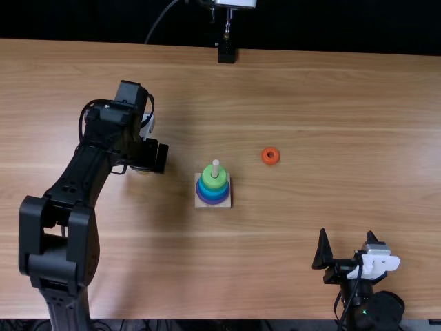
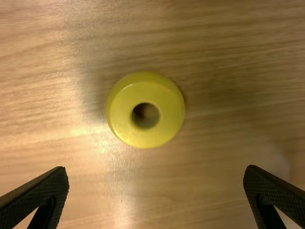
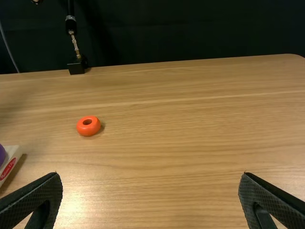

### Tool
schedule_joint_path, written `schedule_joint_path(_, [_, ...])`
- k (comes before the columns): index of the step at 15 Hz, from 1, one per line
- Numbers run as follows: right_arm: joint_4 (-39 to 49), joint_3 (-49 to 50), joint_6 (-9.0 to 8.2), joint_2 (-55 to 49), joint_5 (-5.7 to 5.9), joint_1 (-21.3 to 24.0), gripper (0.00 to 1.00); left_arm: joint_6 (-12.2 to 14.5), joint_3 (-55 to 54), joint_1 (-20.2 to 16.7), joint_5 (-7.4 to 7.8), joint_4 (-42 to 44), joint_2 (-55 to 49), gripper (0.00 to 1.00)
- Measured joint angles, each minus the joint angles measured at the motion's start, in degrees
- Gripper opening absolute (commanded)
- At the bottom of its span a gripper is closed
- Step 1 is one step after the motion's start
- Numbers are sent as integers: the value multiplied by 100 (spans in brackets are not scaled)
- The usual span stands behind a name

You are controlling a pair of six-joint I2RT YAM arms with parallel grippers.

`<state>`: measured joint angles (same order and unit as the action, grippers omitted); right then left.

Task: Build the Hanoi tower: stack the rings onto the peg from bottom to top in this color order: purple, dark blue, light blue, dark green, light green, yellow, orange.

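My gripper will lower the yellow ring [image 2: 169, 112], which will slide down and leave the peg tip showing, because the peg [image 1: 216, 167] stands up above the light green ring.
My left gripper [image 1: 153, 165] is over the table left of the peg base. In the left wrist view, the left gripper [image 2: 156, 198] is open above a yellow ring [image 2: 167, 124] lying flat, with nothing between the fingers. The peg [image 1: 216, 167] rises from a square base [image 1: 200, 203]; stacked rings show purple lowest, blue above, and a green ring [image 1: 214, 181] uppermost. An orange ring [image 1: 271, 156] lies right of the base, also the orange ring [image 3: 88, 126] in the right wrist view. My right gripper [image 1: 348, 249] stands open at the near right; the right gripper [image 3: 150, 198] holds nothing.
Light brown wood forms the table [image 1: 310, 89]. A black stand foot [image 1: 226, 54] is at its far edge, near the middle. In the right wrist view, a corner of the peg base [image 3: 14, 155] and part of the purple ring [image 3: 2, 153] show.
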<state>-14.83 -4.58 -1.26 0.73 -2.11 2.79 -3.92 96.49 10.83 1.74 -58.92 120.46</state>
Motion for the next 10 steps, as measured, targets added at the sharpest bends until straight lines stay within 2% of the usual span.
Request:
schedule_joint_path(4, [2, 0, 0, 0, -2, -2, 100, 332, 0, 0, -2, 330, 179, 100])
schedule_joint_path(10, [2, 0, 4, 0, 0, 0, 100, 407, 0, 0, -2, 367, 437, 100])
